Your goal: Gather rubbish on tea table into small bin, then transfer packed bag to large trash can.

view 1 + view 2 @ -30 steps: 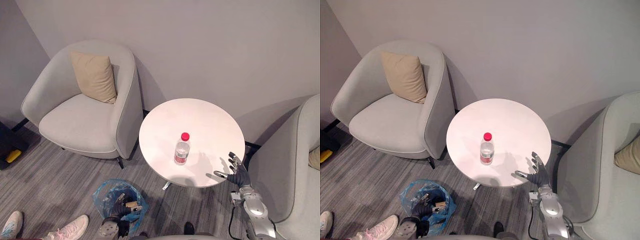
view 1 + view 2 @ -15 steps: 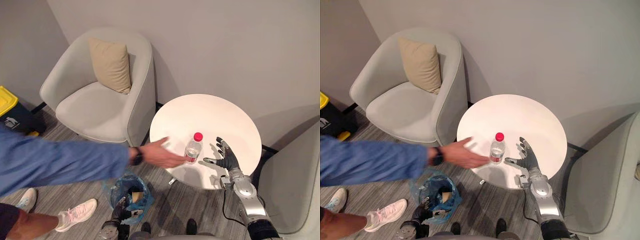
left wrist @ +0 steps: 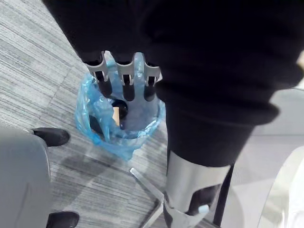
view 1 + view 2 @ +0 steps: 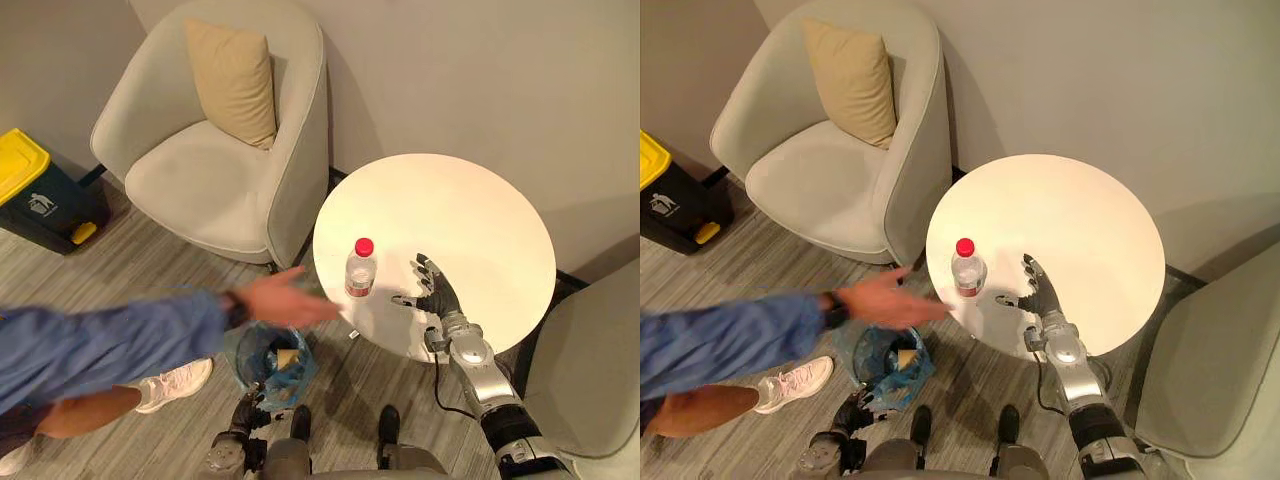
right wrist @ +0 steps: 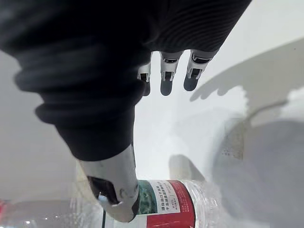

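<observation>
My gripper will lift the blue bag [image 4: 288, 380], and the bag should then slide out and leave the small bin standing, because the bag's loose edge [image 4: 304, 352] hangs over the bin's rim.
A clear water bottle [image 4: 360, 268] with a red cap stands upright near the front left of the round white tea table [image 4: 470, 210]. My right hand [image 4: 433, 294] hovers open just right of it, fingers straight, thumb toward the bottle [image 5: 164, 198], not touching. The small bin [image 4: 276, 356], lined with a blue bag, sits on the floor beside the table's foot and holds some rubbish. My left hand [image 3: 124, 80] hangs open above the bin [image 3: 121, 118]. The large dark trash can [image 4: 30, 190] with a yellow lid stands at the far left.
A person in a blue sleeve reaches in from the left, the hand [image 4: 275, 298] at the table's left edge above the bin; a white shoe [image 4: 172, 380] is on the floor. A grey armchair [image 4: 200, 170] with a tan pillow [image 4: 235, 65] stands left; another armchair [image 4: 590, 370] right.
The camera has shifted. The person's hand has drawn back from the bottle to the table's left edge. My right hand stays open just right of the bottle.
</observation>
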Controlling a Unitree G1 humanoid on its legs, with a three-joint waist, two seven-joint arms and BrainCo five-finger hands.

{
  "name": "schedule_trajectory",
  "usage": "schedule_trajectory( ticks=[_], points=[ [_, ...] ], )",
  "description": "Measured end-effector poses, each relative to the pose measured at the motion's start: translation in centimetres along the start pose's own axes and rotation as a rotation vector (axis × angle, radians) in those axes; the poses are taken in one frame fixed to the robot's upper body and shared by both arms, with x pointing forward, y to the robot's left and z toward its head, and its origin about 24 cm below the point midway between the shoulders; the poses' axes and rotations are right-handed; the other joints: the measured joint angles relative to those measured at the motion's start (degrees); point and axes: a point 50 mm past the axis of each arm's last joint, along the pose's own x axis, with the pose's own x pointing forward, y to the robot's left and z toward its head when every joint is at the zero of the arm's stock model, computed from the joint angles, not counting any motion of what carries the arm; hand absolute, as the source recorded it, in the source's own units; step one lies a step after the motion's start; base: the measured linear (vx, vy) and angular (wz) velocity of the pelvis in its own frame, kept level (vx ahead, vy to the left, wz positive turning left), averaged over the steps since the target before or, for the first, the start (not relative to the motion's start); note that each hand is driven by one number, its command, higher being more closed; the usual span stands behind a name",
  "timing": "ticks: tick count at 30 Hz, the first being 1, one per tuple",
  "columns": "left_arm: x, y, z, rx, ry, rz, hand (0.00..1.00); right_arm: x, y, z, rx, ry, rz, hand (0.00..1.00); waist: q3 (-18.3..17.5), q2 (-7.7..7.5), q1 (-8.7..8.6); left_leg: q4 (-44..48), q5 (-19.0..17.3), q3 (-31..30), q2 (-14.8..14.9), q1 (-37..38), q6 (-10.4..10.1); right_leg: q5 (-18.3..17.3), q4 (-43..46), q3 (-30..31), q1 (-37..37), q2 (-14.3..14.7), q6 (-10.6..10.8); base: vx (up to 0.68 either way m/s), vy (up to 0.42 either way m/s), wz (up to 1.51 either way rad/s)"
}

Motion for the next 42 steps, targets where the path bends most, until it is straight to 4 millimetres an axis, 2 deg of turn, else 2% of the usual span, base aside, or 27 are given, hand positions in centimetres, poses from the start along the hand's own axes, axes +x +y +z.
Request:
schedule_trajectory(
  ticks=[3,10,19,29,36,39,42],
  points=[
    [0.2,0.0,0.4,0.0,-0.015,0.0,0.0,0.2,0.9,0.3,0.013,-0.011,0.022,0.0,0.19,0.05,0.13,0.01,0.0,0.0,-0.04,-0.09,0.0,-0.01,0.0,0.05,-0.02,-0.05,0.0,0.0,0.0,0.0],
    [0.3,-0.1,1.1,0.001,-0.039,-0.001,0.0,0.2,1.2,0.4,0.01,-0.013,0.028,0.0,0.3,0.01,0.11,0.24,-0.01,0.09,-0.15,-0.35,0.01,-0.21,0.96,0.34,-0.64,-0.25,0.11,-0.03,0.0,-0.01],
    [0.3,-0.1,1.2,0.002,-0.044,-0.003,0.0,-0.5,1.5,1.1,-0.002,-0.058,0.055,0.0,0.33,-0.12,0.08,0.13,-0.04,0.15,-0.2,0.1,0.01,-1.05,1.9,0.35,-0.6,-0.47,0.58,-0.02,-0.003,0.01],
    [0.3,-0.1,1.4,0.002,-0.053,-0.003,0.0,-0.9,3.1,1.1,-0.015,-0.063,0.139,0.0,0.09,-0.77,0.14,0.01,-0.04,0.08,-0.28,0.78,0.02,-1.06,1.81,0.12,0.22,-0.57,0.6,-0.01,-0.002,0.01],
    [0.3,0.0,1.2,0.002,-0.047,-0.002,0.0,-0.9,3.6,1.1,-0.008,-0.064,0.15,0.0,-0.14,-1.18,0.56,-0.01,0.03,-0.69,-0.37,-0.13,0.08,-1.06,1.53,-0.57,0.21,-0.63,0.6,-0.03,-0.007,0.05],
    [0.3,0.0,1.1,0.002,-0.045,-0.001,0.0,-0.9,3.6,1.0,-0.009,-0.061,0.146,0.0,-0.14,-1.18,1.55,-0.03,0.05,-1.34,-0.49,-0.21,0.09,-1.05,1.19,-1.06,0.15,-0.65,0.6,0.03,-0.007,0.09],
    [0.2,0.0,1.1,0.001,-0.044,0.0,0.0,-0.3,3.6,1.2,-0.015,-0.059,0.143,0.0,-0.11,-1.23,1.66,-0.12,0.42,-2.48,-0.59,-1.26,0.06,-1.03,0.81,-2.55,-0.04,-0.73,0.58,0.02,-0.013,0.22]
  ],
)
